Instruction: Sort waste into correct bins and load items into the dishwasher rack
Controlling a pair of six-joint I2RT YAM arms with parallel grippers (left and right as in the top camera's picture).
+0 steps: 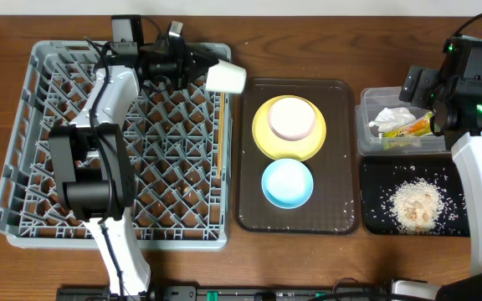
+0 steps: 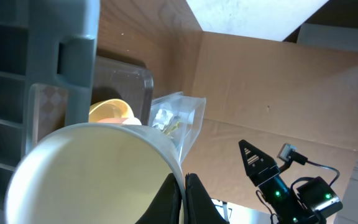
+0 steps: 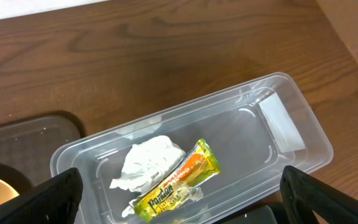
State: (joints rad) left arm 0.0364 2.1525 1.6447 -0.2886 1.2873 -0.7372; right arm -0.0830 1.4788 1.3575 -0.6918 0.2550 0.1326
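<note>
I should keep moving the white cup (image 1: 228, 78) down and inward until the wires hold it up, since my left gripper holds it by its rim beside empty rack wires (image 1: 201, 107).
My left gripper (image 1: 199, 67) is shut on the rim of a white cup (image 1: 226, 78), held on its side over the back right corner of the grey dishwasher rack (image 1: 23, 150). The cup fills the left wrist view (image 2: 92, 174), with its wall pinched between the fingers (image 2: 184, 199). My right gripper (image 3: 179, 193) is open above the clear tub (image 3: 291, 134), which holds the white tissue (image 3: 148, 163) and the green-and-orange wrapper (image 3: 176, 180). A pale pink bowl sits on the yellow plate (image 1: 262, 138). The blue bowl (image 1: 287, 182) sits in front of the plate. Rice crumbs (image 1: 414, 205) lie in the black tray (image 1: 375, 180). Chopsticks (image 1: 222, 142) rest along the rack's right edge.
The plate and bowls sit on a brown serving tray (image 1: 341, 150) between the rack and the bins. The clear tub (image 1: 366, 100) stands behind the black tray at the right. A few crumbs lie on the serving tray's front.
</note>
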